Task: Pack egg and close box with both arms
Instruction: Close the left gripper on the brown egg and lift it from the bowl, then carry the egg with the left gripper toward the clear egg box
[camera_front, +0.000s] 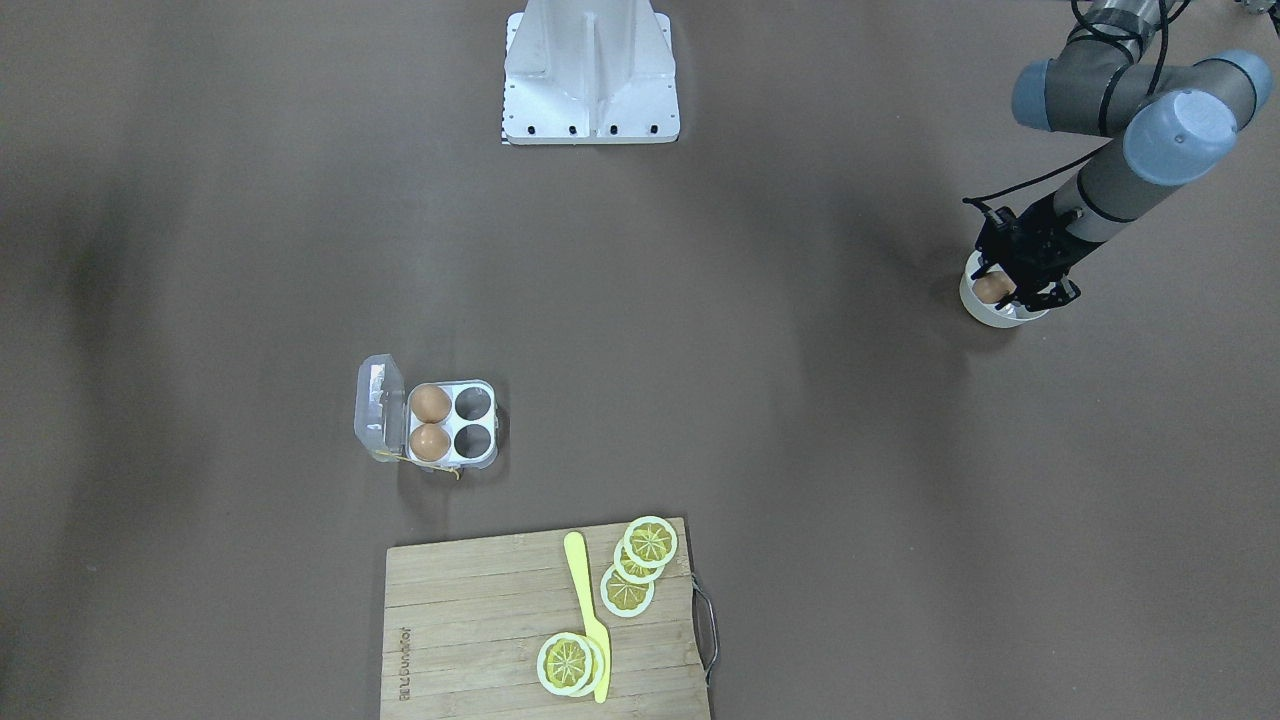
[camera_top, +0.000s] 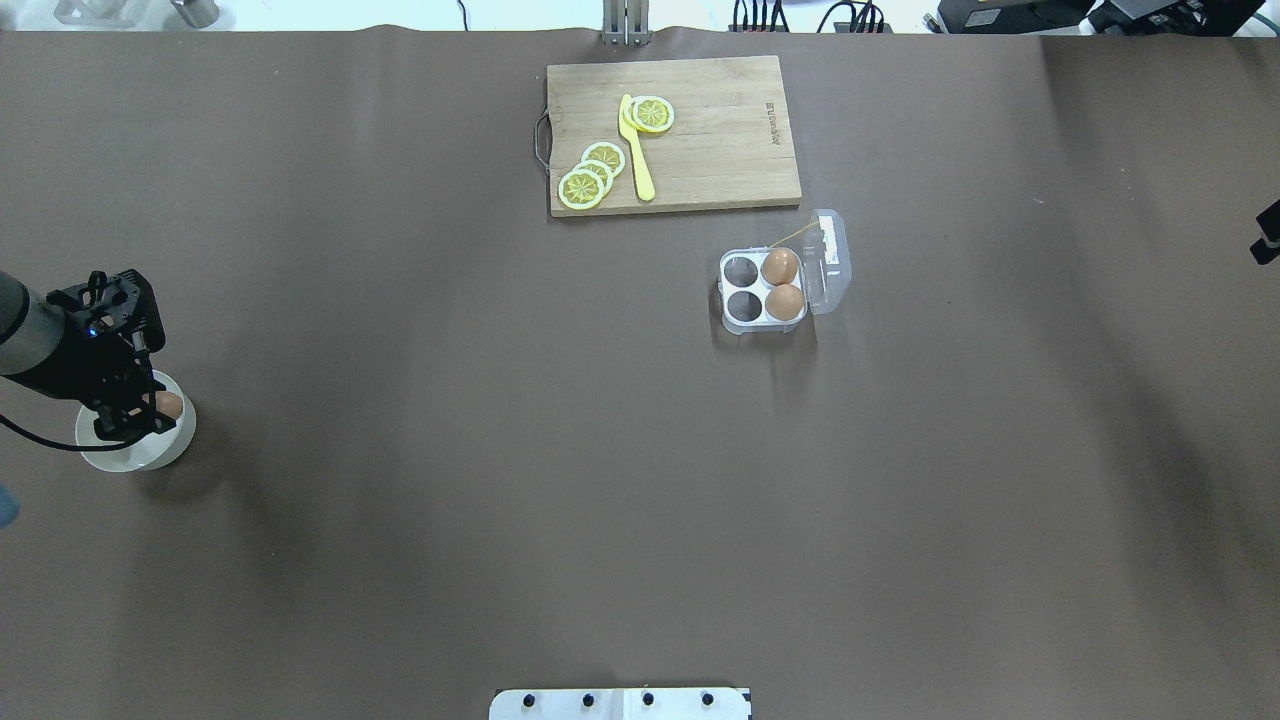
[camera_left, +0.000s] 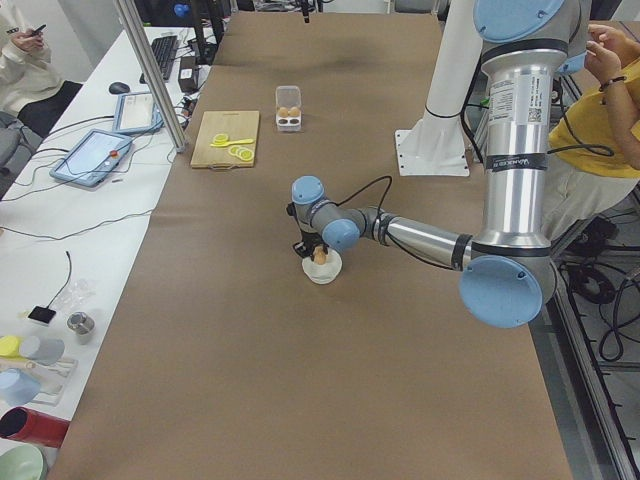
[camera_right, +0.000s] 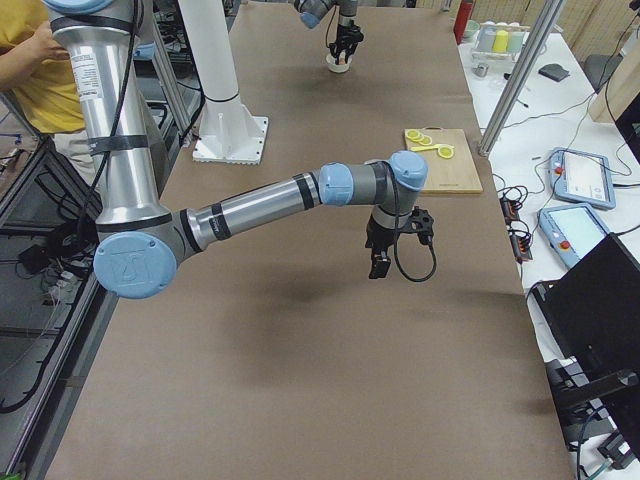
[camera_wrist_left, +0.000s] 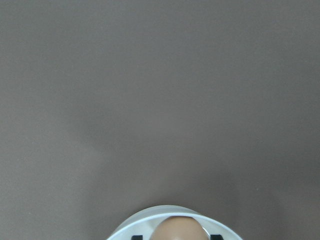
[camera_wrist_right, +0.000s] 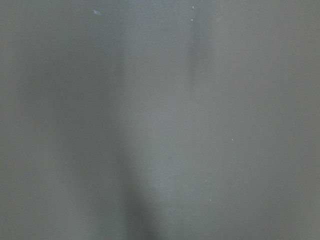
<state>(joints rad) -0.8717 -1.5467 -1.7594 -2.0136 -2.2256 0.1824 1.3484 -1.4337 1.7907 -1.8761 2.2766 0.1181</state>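
Note:
I should expect the bowl to be empty when I lift the egg out, because only white shows (camera_front: 1018, 311) beside the egg in the white bowl (camera_front: 986, 313).
The egg (camera_front: 992, 289) sits in a white bowl (camera_front: 1000, 312) at the table's left end. My left gripper (camera_front: 1012, 284) is down in the bowl and closed on the egg (camera_wrist_left: 179, 229), with a black fingertip (camera_wrist_left: 137, 236) on either side of it. The box (camera_front: 484, 424) lies open mid-table with its clear lid (camera_front: 380, 408) folded back. Two eggs (camera_front: 431, 403) fill its cells by the hinge; the other two cells are empty. My right gripper (camera_right: 380, 265) hangs above bare table, far from the box; I cannot tell whether it is open or shut.
A wooden cutting board (camera_front: 470, 620) with lemon slices (camera_front: 650, 541) and a yellow knife (camera_front: 585, 600) lies beyond the box. The white base block (camera_front: 590, 70) stands at the robot's side. Operators sit at the table's edges in the side views.

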